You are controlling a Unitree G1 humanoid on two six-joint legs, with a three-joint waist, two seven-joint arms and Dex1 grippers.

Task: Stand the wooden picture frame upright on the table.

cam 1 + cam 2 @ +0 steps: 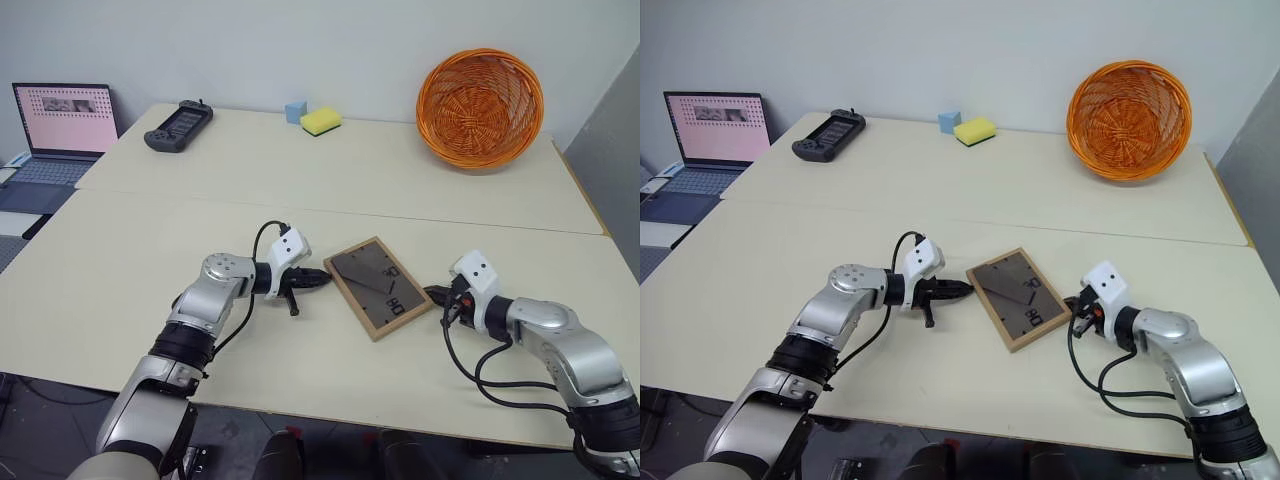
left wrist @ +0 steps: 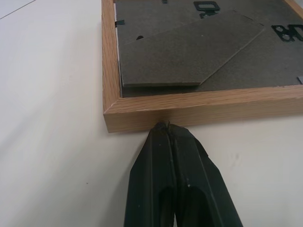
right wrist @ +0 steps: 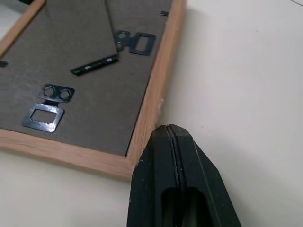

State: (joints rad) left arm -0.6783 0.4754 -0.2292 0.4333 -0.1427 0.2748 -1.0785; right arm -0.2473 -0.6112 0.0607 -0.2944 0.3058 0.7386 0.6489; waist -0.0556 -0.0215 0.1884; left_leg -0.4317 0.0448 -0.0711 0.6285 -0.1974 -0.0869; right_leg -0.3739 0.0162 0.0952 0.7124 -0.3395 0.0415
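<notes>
My shut left gripper is pressing on the slanted wooden picture frame's far corner (image 1: 329,264). It should push the frame straight, move back, open and take hold of the frame's near corner (image 1: 374,336).
The wooden picture frame (image 1: 378,287) lies flat on the table (image 1: 300,180), near the front edge, with its dark grey back board and prop leg (image 2: 189,52) facing up. My left gripper (image 1: 325,279) is shut, and its tips rest against the frame's left wooden edge (image 2: 189,106) close to a corner. My right gripper (image 1: 432,293) is also shut, with its tips against the frame's right edge (image 3: 151,109) near a corner. Neither gripper holds anything. Two metal hangers (image 3: 45,111) show on the back board.
At the back right an orange wicker basket (image 1: 481,106) leans on the table. A yellow sponge (image 1: 320,121), a blue cube (image 1: 295,110) and a black game controller (image 1: 178,126) lie along the far edge. A laptop (image 1: 62,125) stands off the table to the left.
</notes>
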